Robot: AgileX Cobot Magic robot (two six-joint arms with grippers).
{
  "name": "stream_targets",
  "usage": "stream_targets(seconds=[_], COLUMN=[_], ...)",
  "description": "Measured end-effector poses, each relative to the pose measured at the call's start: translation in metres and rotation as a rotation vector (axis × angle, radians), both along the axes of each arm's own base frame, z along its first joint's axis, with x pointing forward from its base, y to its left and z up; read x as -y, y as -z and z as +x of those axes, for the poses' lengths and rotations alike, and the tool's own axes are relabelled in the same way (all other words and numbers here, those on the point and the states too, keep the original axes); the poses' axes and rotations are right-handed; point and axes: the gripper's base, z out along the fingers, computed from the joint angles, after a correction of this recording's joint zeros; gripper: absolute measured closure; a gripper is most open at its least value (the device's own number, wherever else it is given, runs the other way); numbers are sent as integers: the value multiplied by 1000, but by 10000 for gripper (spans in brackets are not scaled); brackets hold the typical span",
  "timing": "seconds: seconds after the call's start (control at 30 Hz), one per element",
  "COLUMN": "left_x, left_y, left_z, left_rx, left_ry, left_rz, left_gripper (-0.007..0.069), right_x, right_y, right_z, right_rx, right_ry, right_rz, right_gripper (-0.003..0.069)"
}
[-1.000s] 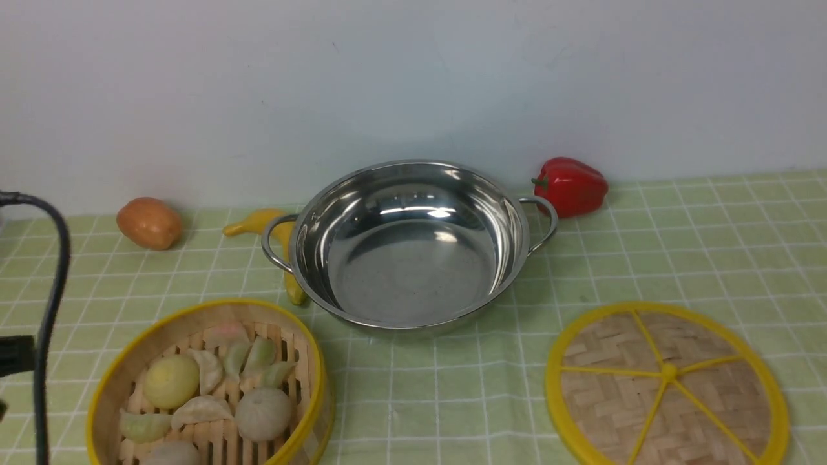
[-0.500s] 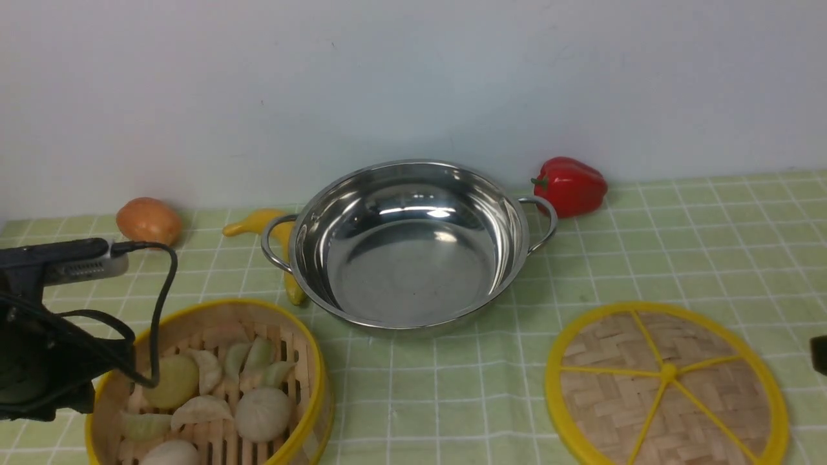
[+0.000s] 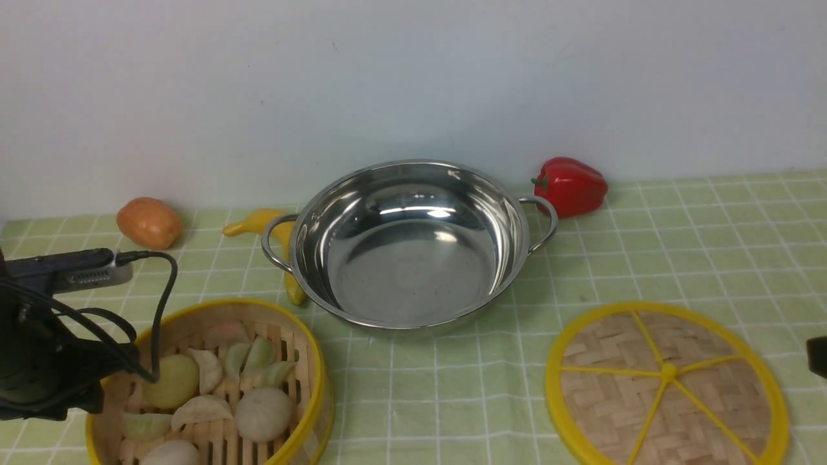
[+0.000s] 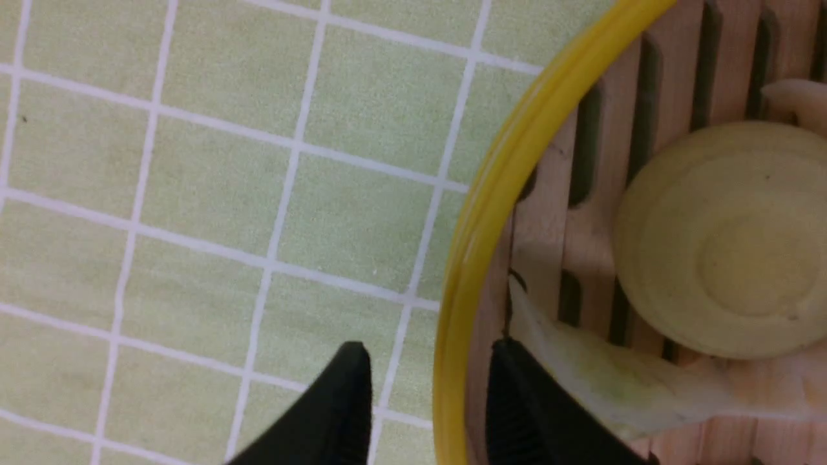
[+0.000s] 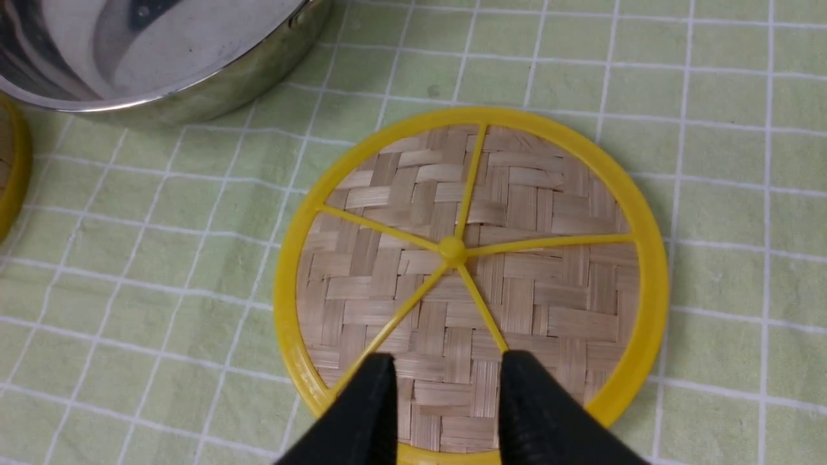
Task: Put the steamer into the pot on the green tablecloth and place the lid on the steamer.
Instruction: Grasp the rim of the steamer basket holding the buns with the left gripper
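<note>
The dumplings and buns (image 3: 203,411) sit lower than the steamer's high side (image 3: 318,422). They should come along and stay in their places when I lift the steamer by one side.
The steamer (image 3: 213,387), with dumplings and buns inside, sits at the front left of the green tablecloth (image 3: 646,258). The empty pot (image 3: 407,245) stands in the middle. The lid (image 3: 665,381) lies flat at the front right. My left arm (image 3: 39,355) is at the steamer's left edge. In the left wrist view my left gripper (image 4: 429,345) is open and straddles the steamer's yellow rim (image 4: 491,194), one finger outside and one inside beside a dumpling (image 4: 614,381). My right gripper (image 5: 447,356) is open and hovers over the near part of the lid (image 5: 452,248).
A brown potato (image 3: 148,223) and a yellow banana (image 3: 268,223) lie behind the pot's left handle. A red pepper (image 3: 572,185) lies behind its right handle, by the white wall. The pot's wall (image 5: 161,64) shows in the right wrist view.
My left arm has come in from the left to the steamer's left rim and moved well down. My right gripper's tip has appeared at the right edge.
</note>
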Motion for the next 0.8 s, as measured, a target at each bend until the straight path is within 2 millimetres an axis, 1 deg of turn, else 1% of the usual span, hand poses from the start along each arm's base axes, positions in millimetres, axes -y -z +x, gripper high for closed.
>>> stream_targets(seconds=[0.17, 0.2, 0.23, 0.3, 0.33, 0.37, 0.4, 0.43, 0.47, 0.5, 0.7, 0.8], left_x=[-1, -1, -1, -2, -2, -2, -2, -2, -2, -2, -2, -5], left_y=[17, 17, 22, 29, 31, 31, 33, 33, 33, 33, 32, 28], left_z=[6, 6, 10, 13, 14, 14, 15, 15, 15, 15, 14, 14], left_rx=[-31, -31, -27, -29, -28, -27, -27, -26, -24, -27, -37, -63], left_ry=[3, 3, 5, 7, 8, 8, 3, 3, -2, 1, -7, -33], left_rz=[-8, -8, -9, -11, -12, -12, -14, -15, -18, -16, -18, -25], left_gripper=[382, 382, 382, 396, 420, 426, 494, 504, 578, 589, 592, 592], right_x=[0, 0, 0, -1, -2, -2, -2, -2, -3, -3, -3, -3], right_y=[0, 0, 0, 0, 0, 0, -1, -1, -1, -1, 0, 1], right_z=[0, 0, 0, 0, 0, 0, 0, 0, 0, 0, -1, -2], right_rx=[2, 2, 3, 1, 0, 0, 0, 0, -1, -2, -9, -31], right_ry=[-7, -7, -10, -9, -9, -10, -10, -10, -10, -10, -12, -18], right_rz=[-5, -5, -2, 13, 19, 18, 24, 24, 30, 34, 36, 34], right_gripper=[417, 417, 417, 417, 417, 417, 417, 417, 417, 417, 417, 417])
